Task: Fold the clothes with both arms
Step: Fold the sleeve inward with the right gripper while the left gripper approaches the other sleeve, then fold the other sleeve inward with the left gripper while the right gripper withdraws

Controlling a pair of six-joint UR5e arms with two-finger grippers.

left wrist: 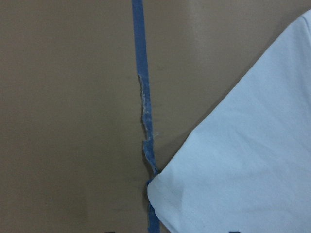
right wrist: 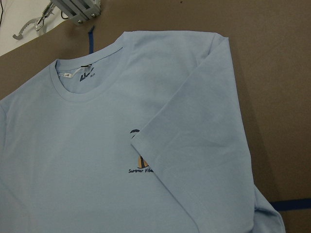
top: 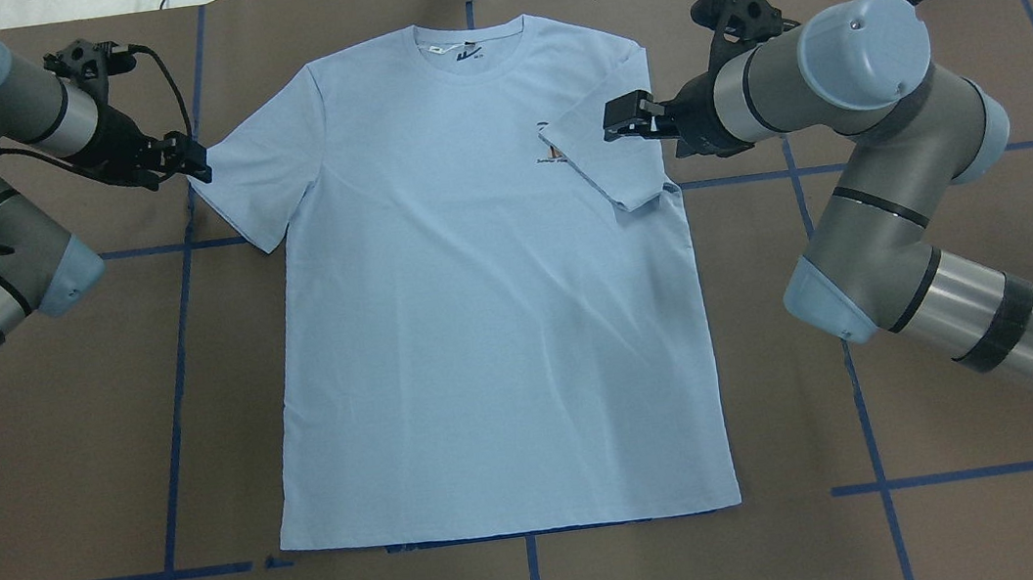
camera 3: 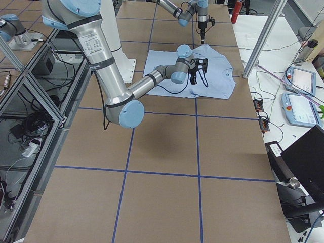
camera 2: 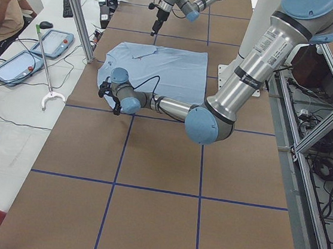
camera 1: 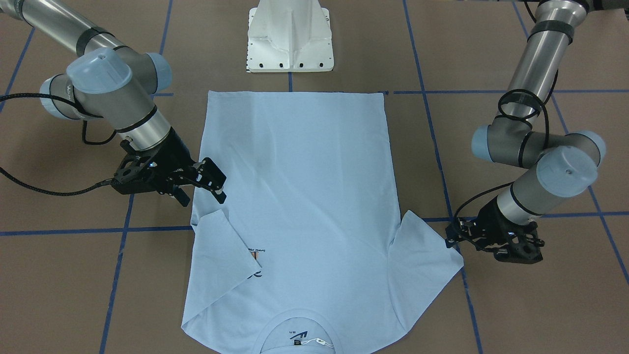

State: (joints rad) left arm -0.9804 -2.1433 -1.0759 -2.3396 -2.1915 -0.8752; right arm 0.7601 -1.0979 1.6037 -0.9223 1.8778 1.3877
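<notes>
The folded sleeve point(camera 1: 219, 259) is lying smooth and flat over the chest point(camera 1: 252, 268), so I expect it to stay tucked in when I fold the hem toward the collar.
The light blue t-shirt point(top: 477, 285) lies flat, front up, collar at the far edge and hem near the base. Its sleeve on my right side point(top: 603, 151) is folded in over the chest and half covers the orange-and-navy print point(right wrist: 141, 167). My right gripper point(top: 616, 120) hovers open and empty just above that folded sleeve point(camera 1: 231, 246). The other sleeve point(top: 261, 178) lies spread out. My left gripper point(top: 196, 167) is low at that sleeve's outer corner point(left wrist: 160, 187), jaws apart, with nothing held.
The white pedestal base point(camera 1: 290, 44) stands just behind the hem. Blue tape lines point(left wrist: 141, 73) cross the brown table point(top: 52, 436). An operator point(camera 2: 3, 4) and teach pendants point(camera 2: 49, 42) are beyond the table's far edge.
</notes>
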